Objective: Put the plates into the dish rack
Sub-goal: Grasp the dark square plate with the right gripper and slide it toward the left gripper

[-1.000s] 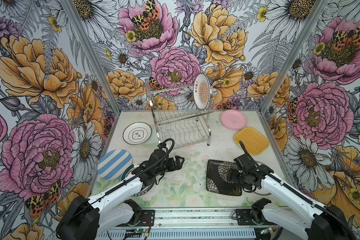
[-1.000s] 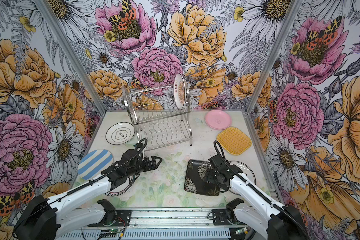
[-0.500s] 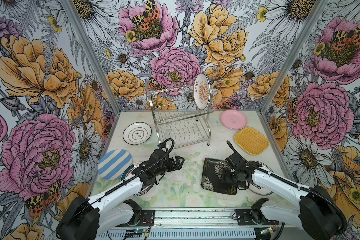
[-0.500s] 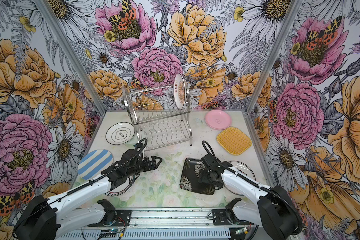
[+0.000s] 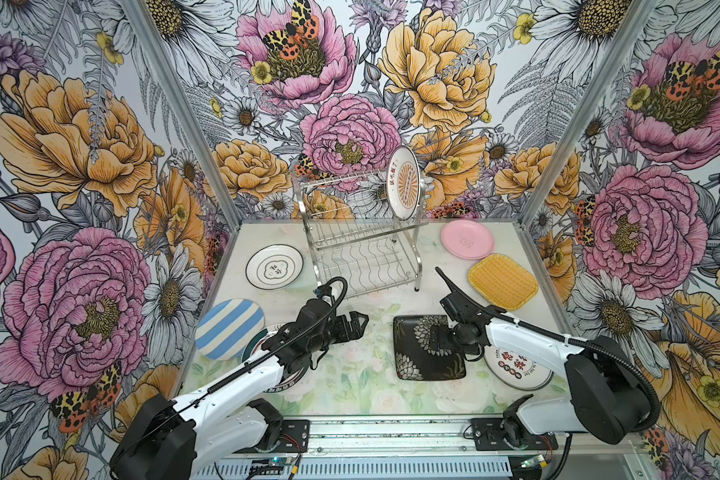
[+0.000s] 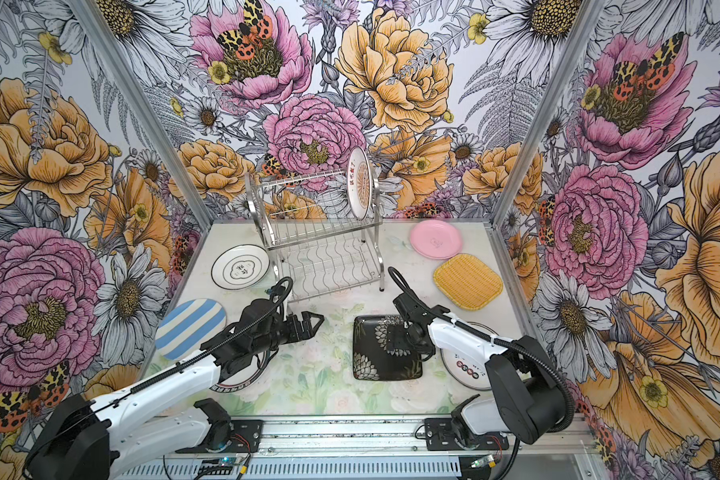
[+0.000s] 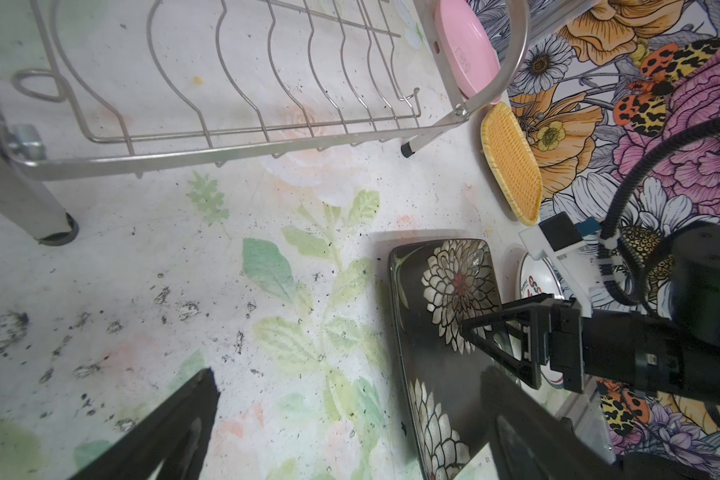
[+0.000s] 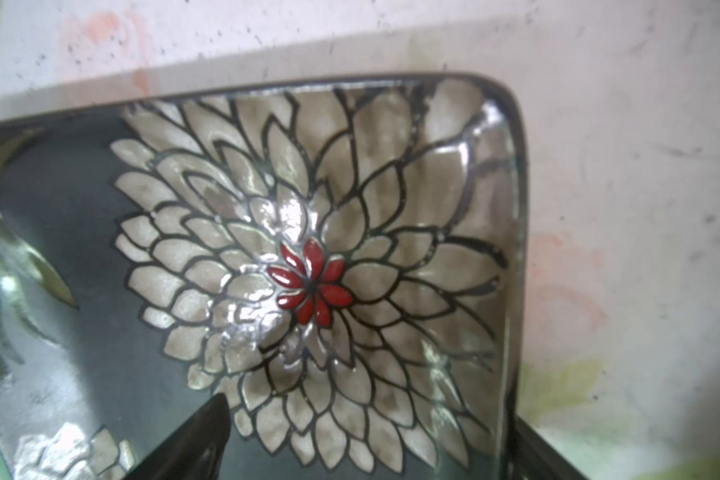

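Observation:
The black plate [image 5: 426,362] is lying flat, away from my left gripper. Next, my right gripper pushes it across so that my left gripper can lift the opposite rim [image 5: 396,349] of the plate.
The steel dish rack [image 5: 362,249] stands at the back, and a white plate with an orange design [image 5: 406,183] stands upright in its upper tier. A black square floral plate [image 5: 416,357] lies flat on the table. My right gripper [image 5: 439,345] is open low over it. In the right wrist view one finger [image 8: 200,440] is above the plate [image 8: 308,270] and the other is just outside its rim. My left gripper [image 5: 356,326] hovers open and empty left of the black plate, over bare table [image 7: 267,332].
Also on the table are a pink plate [image 5: 467,239], a yellow woven-look plate [image 5: 503,281], a black-ringed white plate [image 5: 274,267] and a blue striped plate [image 5: 229,334]. A round plate [image 5: 258,345] is half hidden under my left arm. A red-printed white plate [image 5: 516,368] lies under my right arm.
My right gripper has moved left, farther over the black plate, and opened slightly. The plate has slid a little left. The left arm has not moved.

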Controlling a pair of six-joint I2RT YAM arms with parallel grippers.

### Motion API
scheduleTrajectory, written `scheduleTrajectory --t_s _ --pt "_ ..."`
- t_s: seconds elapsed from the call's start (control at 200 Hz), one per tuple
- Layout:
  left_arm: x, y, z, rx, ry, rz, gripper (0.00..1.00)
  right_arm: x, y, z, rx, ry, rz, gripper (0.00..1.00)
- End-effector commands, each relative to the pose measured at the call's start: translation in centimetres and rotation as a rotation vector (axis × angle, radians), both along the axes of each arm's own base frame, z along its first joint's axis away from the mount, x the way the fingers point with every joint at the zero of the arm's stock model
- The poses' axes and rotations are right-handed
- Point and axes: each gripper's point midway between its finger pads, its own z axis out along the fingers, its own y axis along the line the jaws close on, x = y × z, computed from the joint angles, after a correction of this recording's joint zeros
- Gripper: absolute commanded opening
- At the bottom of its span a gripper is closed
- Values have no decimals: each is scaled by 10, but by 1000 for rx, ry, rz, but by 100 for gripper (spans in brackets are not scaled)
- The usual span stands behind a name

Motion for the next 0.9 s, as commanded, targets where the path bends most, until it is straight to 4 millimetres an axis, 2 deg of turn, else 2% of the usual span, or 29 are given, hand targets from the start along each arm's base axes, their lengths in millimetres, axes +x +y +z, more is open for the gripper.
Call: scheduleTrajectory --t_s 0.0,0.415,0.636,0.746,0.896 --pt "-6 1 -3 5 -7 -14 99 19 32 17 127 -65 93 92" --pt "-27 16 -15 17 50 9 99 18 97 29 288 -75 265 92" --pt "-39 19 -33 41 134 9 99 13 126 37 358 -61 327 92" --pt "-47 16 -43 42 192 -5 99 8 131 40 380 -51 347 92" --pt "-59 6 -53 10 259 -37 96 10 111 43 394 -60 297 92"
